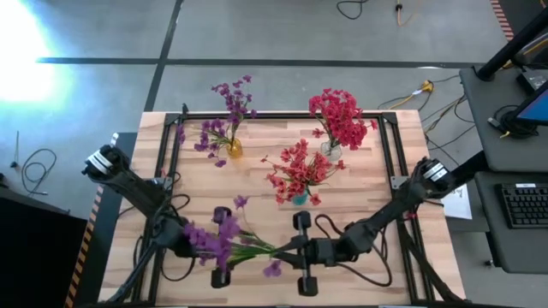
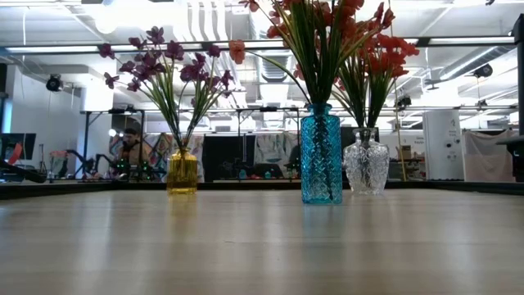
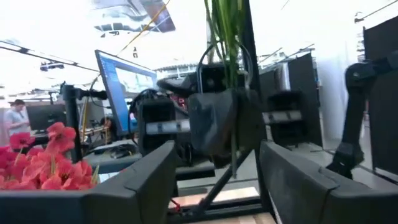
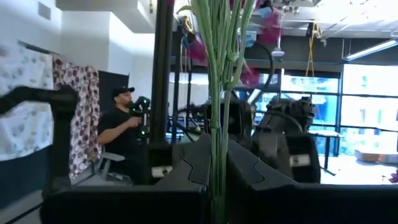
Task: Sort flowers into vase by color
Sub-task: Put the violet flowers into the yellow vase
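My right gripper is pinching the purple flowers near the stems' cut end (image 1: 276, 250), so my left gripper should hold the stems (image 1: 247, 245) at the base of the leaves while my right gripper takes hold of them again.
A bunch of purple flowers (image 1: 224, 242) with green stems hangs over the table's near part, between my two grippers. My right gripper (image 1: 278, 249) comes from the right and is shut on the stems (image 4: 217, 93). My left gripper (image 3: 217, 180) stands open at the blossom end (image 1: 199, 244); whether it touches the blossoms, I cannot tell. Farther back stand a yellow vase (image 2: 182, 170) with purple flowers, a blue vase (image 2: 321, 156) with red flowers and a clear vase (image 2: 366, 164) with red flowers. The low view shows neither gripper. My right gripper pinches the bundle of green stems (image 4: 216, 146) between its two fingers, toward the stems' cut end. The fingers come from the table's right. The bunch reaches from them toward the table's left, blossoms (image 1: 218, 235) at the far end, clear of the table.
The three vases stand in the table's far half, the blue one (image 1: 300, 198) nearest to my grippers. A dark frame (image 1: 390, 154) runs along the table's edges. Cables loop beside both arms. People show in the room beyond the table.
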`<move>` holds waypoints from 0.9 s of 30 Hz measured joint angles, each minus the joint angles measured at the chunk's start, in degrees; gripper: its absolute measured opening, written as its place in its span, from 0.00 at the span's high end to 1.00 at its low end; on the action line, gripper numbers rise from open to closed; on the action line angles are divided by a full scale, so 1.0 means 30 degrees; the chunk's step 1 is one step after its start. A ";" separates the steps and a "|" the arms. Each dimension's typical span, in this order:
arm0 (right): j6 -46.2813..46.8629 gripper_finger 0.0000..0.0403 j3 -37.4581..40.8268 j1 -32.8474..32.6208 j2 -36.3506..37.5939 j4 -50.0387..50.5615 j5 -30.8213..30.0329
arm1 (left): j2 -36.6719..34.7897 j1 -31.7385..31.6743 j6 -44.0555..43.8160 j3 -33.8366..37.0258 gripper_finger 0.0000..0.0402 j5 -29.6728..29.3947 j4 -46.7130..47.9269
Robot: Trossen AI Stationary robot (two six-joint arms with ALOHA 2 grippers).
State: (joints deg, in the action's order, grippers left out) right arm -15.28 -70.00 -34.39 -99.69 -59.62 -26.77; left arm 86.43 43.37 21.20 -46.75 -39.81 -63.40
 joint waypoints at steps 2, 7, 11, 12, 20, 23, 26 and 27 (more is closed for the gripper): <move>0.0073 0.97 -0.0097 0.0105 -0.0262 0.0045 0.0056 | 0.0239 -0.0078 0.0435 -0.0380 0.44 0.0014 -0.0022; 0.0062 0.97 -0.0253 0.0438 -0.0814 0.0001 0.0054 | 0.0745 -0.0085 0.1270 -0.1154 0.42 0.0987 -0.0007; -0.0062 0.97 -0.0253 0.0609 -0.1158 0.0054 0.0085 | 0.0899 -0.0180 0.1279 -0.1643 0.43 0.1004 -0.0071; -0.0069 0.97 -0.0253 0.0654 -0.1199 0.0051 0.0086 | 0.0949 -0.0187 0.1279 -0.1693 0.43 0.1000 -0.0040; 0.0066 0.97 -0.0253 0.0949 -0.1489 0.0045 0.0570 | 0.1110 -0.0406 0.1287 -0.1927 0.56 0.0992 0.0096; 0.0062 0.97 -0.0253 0.1010 -0.1489 0.0051 0.0570 | 0.1110 -0.0427 0.1287 -0.1927 0.68 0.0981 0.0081; 0.0084 0.97 -0.0253 0.1070 -0.1489 0.0050 0.0570 | 0.1110 -0.0427 0.1364 -0.1927 0.80 0.0982 0.0146; 0.0084 0.97 -0.0253 0.1091 -0.1489 0.0048 0.0573 | 0.1110 -0.0427 0.1428 -0.1927 0.84 0.0971 0.0143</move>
State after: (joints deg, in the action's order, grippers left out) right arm -15.03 -70.76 -31.12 -104.16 -59.47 -25.05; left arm 89.76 42.09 25.48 -52.53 -36.89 -62.97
